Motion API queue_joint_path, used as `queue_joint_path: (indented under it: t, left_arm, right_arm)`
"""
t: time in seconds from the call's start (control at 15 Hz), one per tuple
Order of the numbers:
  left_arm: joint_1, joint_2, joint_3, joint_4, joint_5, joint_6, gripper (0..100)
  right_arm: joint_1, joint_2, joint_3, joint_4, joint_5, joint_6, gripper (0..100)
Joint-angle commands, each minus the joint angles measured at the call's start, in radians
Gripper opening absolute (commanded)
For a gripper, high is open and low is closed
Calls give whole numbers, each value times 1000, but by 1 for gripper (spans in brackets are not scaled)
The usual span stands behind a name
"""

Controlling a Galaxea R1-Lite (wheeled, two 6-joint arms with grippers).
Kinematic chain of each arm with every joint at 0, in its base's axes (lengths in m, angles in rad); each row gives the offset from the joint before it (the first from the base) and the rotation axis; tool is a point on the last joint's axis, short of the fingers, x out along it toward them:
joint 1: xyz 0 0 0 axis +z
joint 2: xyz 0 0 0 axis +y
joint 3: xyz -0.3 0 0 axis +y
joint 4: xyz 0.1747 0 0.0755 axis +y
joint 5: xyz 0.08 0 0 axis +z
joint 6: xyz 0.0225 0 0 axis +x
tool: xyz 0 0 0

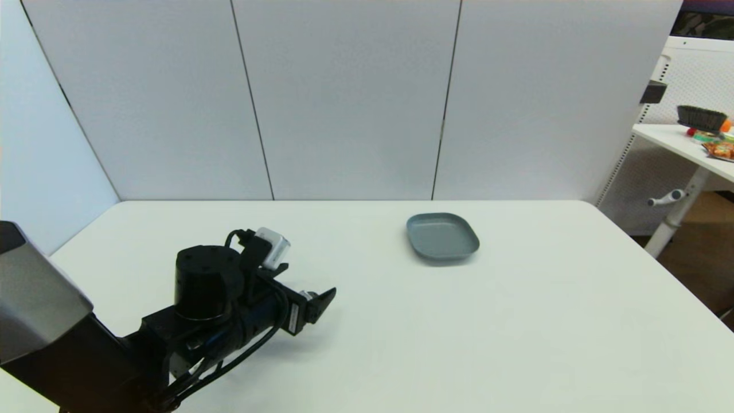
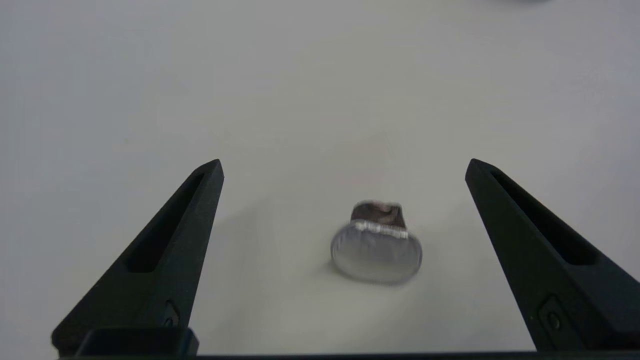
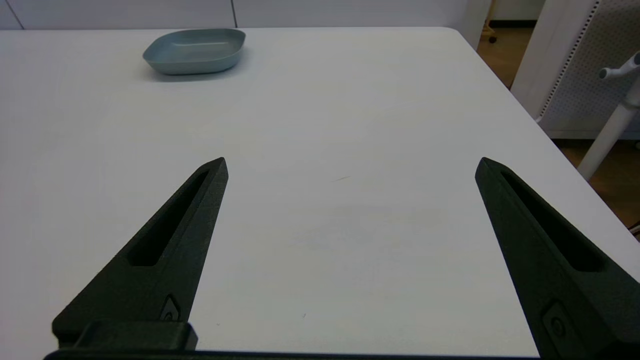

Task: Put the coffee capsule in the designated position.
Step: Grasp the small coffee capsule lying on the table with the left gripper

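Note:
The coffee capsule point(image 2: 377, 240) is below and short of my left gripper's fingers, so next I move back and down until the fingers are on both sides of the capsule's foil side point(image 2: 376, 254), and then close them.
The coffee capsule point(image 2: 376, 243) lies on its side on the white table, its round foil face turned toward the left wrist camera and its dark body behind. My left gripper point(image 2: 344, 161) is open and low over the table, one finger on each side of the capsule and neither touching it. In the head view this gripper point(image 1: 321, 301) is at the near left of the table. The grey dish point(image 1: 442, 236) sits empty at the far centre-right, well away from the capsule. My right gripper point(image 3: 352, 160) is open with nothing in it, above the table's right part, and its arm is out of the head view.
White panels close off the back and left of the table. The table's right edge point(image 3: 505, 80) drops to the floor, where a second table's white leg point(image 1: 679, 209) stands. The grey dish point(image 3: 195, 50) is far from the right gripper.

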Motion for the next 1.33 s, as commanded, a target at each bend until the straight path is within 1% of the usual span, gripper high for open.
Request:
queue_joint_path:
  t: [0.07, 0.27, 0.4, 0.47, 0.6, 0.93, 1.07, 1.33]
  left_arm:
    - [-32, 21, -76, -11, 1, 25, 100]
    - [-36, 41, -96, -12, 1, 25, 100]
    - [-33, 34, -97, 9, 1, 27, 100]
    - [-33, 19, -103, 17, 18, 31, 100]
    - [-23, 1, -94, 14, 85, 73, 100]
    - [-18, -47, -5, 26, 87, 76, 100]
    - [-24, -56, 15, 75, 88, 76, 100]
    - [-38, -44, 35, 97, 91, 76, 100]
  right_arm:
    - [0, 1, 6, 0, 0, 0, 100]
    - [0, 1, 6, 0, 0, 0, 100]
    - [0, 1, 6, 0, 0, 0, 100]
    - [0, 1, 6, 0, 0, 0, 100]
    - [0, 1, 6, 0, 0, 0, 100]
    - [0, 1, 6, 0, 0, 0, 100]
    - [0, 1, 6, 0, 0, 0, 100]
    - [0, 1, 6, 0, 0, 0, 100]
